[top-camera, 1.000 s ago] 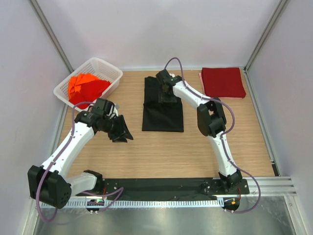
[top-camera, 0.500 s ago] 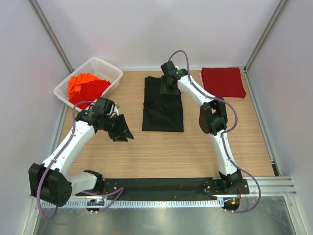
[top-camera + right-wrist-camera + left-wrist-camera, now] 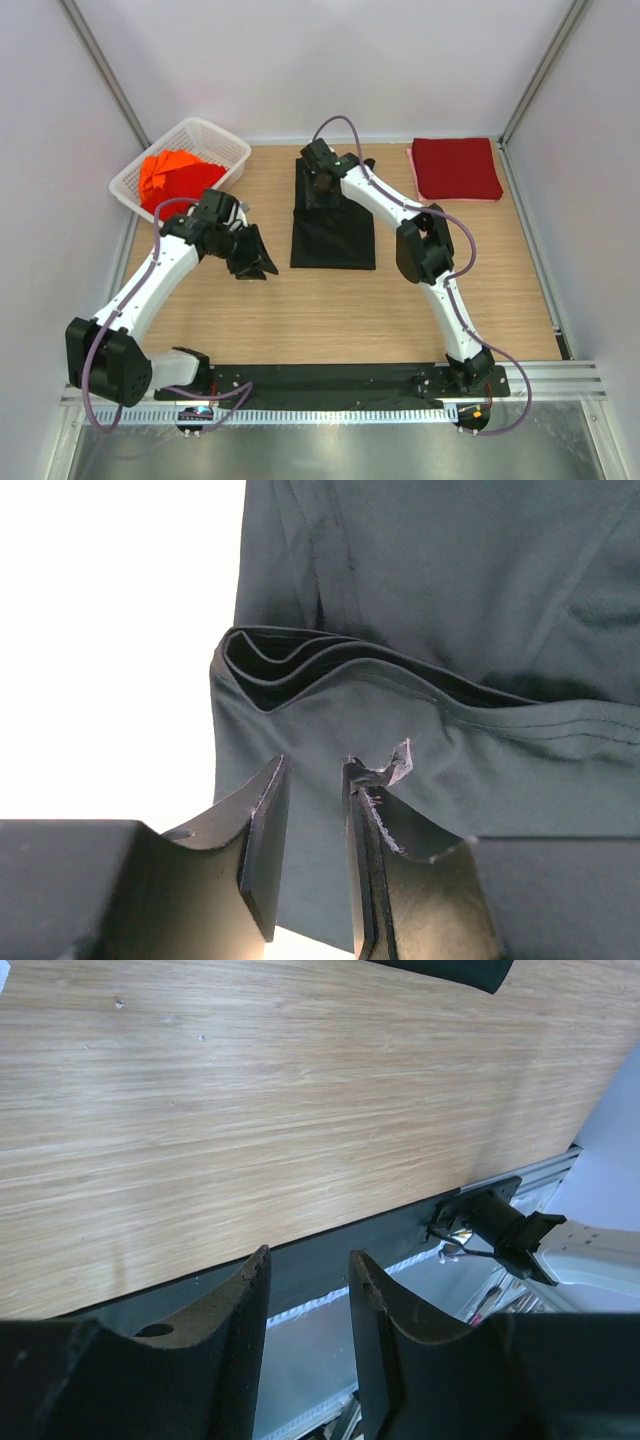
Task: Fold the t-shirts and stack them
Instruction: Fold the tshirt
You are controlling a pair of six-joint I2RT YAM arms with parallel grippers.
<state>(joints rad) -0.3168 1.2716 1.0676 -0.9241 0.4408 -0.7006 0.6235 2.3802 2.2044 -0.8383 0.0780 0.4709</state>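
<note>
I expect the far end of the black t-shirt (image 3: 333, 236) to slide along when I pull the t-shirt's near edge toward me, because the t-shirt is lying flat with its layers stacked together (image 3: 343, 206).
A black t-shirt (image 3: 333, 228) lies folded into a long rectangle at the table's middle. My right gripper (image 3: 320, 186) hovers over its far left part, jaws a little apart with nothing between them. In the right wrist view the gripper (image 3: 312, 775) is just above the shirt (image 3: 450, 580), near its layered folded edge (image 3: 300, 665). My left gripper (image 3: 256, 263) is open and empty, left of the shirt and apart from it; in the left wrist view it (image 3: 308, 1260) is above bare wood. A dark red shirt (image 3: 456, 168) lies folded at the far right. Orange-red shirts (image 3: 172, 178) fill the basket.
The white lattice basket (image 3: 225, 142) stands at the far left corner. White walls close in the table at the back and both sides. A black rail (image 3: 330, 380) and the arm bases run along the near edge.
My right gripper has swung left across the far end of the black shirt. My left gripper has shifted slightly farther and right, towards the shirt. The shirts have not visibly moved.
</note>
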